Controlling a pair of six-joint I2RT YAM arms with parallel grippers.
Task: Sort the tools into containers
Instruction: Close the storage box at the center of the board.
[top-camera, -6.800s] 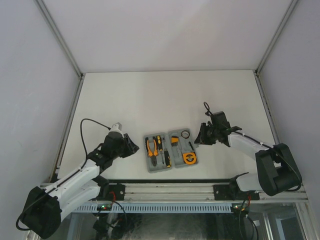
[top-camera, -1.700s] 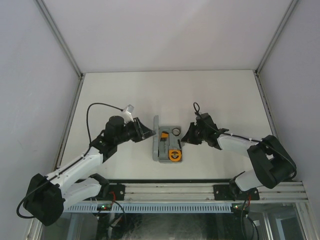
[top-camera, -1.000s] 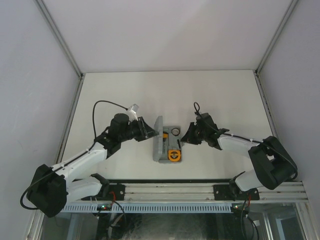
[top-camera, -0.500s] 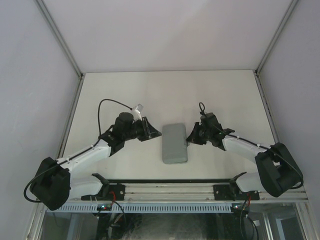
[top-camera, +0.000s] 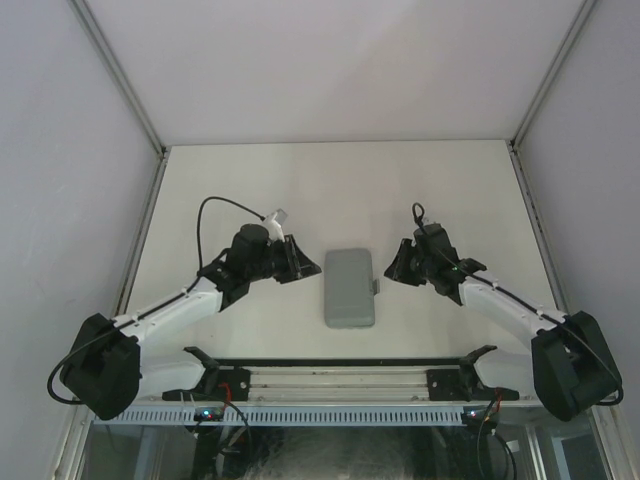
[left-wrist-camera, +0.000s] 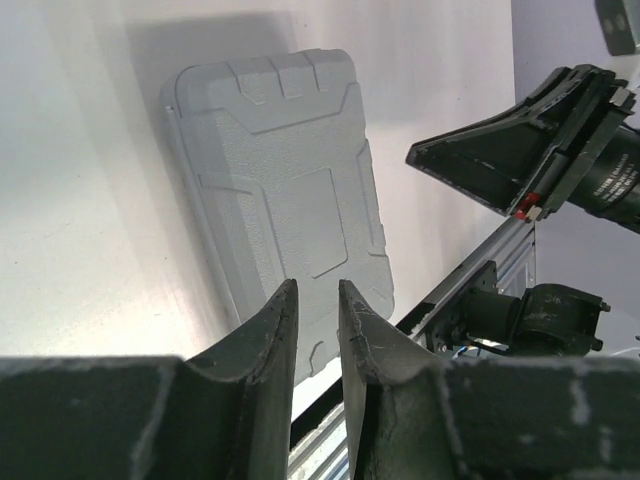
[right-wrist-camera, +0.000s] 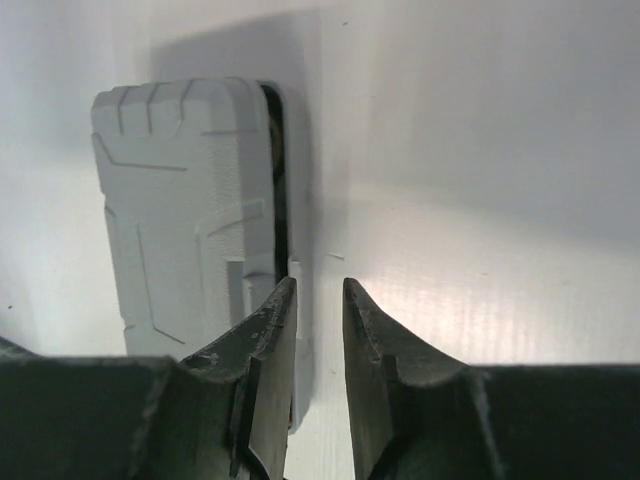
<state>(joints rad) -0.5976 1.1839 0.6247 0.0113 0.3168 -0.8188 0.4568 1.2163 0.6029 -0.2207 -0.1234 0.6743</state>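
Note:
The grey tool case is not fully shut, with its latch sticking out (top-camera: 376, 286), so the robot's right gripper should pinch the latch as the left gripper moves over the lid (top-camera: 349, 285).
The grey tool case (top-camera: 349, 287) lies almost shut and flat on the white table, lid up. The tools are hidden inside it. My left gripper (top-camera: 312, 267) hovers just off the case's left edge, narrowly open with nothing between its fingers. In the left wrist view the case (left-wrist-camera: 280, 190) lies beyond the left gripper (left-wrist-camera: 317, 285). My right gripper (top-camera: 391, 271) stands a little off the case's right edge, narrowly open and empty. The right wrist view has the case (right-wrist-camera: 180, 200) left of the right gripper (right-wrist-camera: 319, 282), with a dark slit along its near seam.
A metal rail (top-camera: 340, 378) with both arm bases runs along the table's near edge. White walls close in the table at the left, right and back. A black cable (top-camera: 215, 210) loops above the left wrist.
The case's raised left half has swung over and almost shut onto the right half, hiding the tools. My right gripper opened slightly and rose. The left gripper rose and moved to the right.

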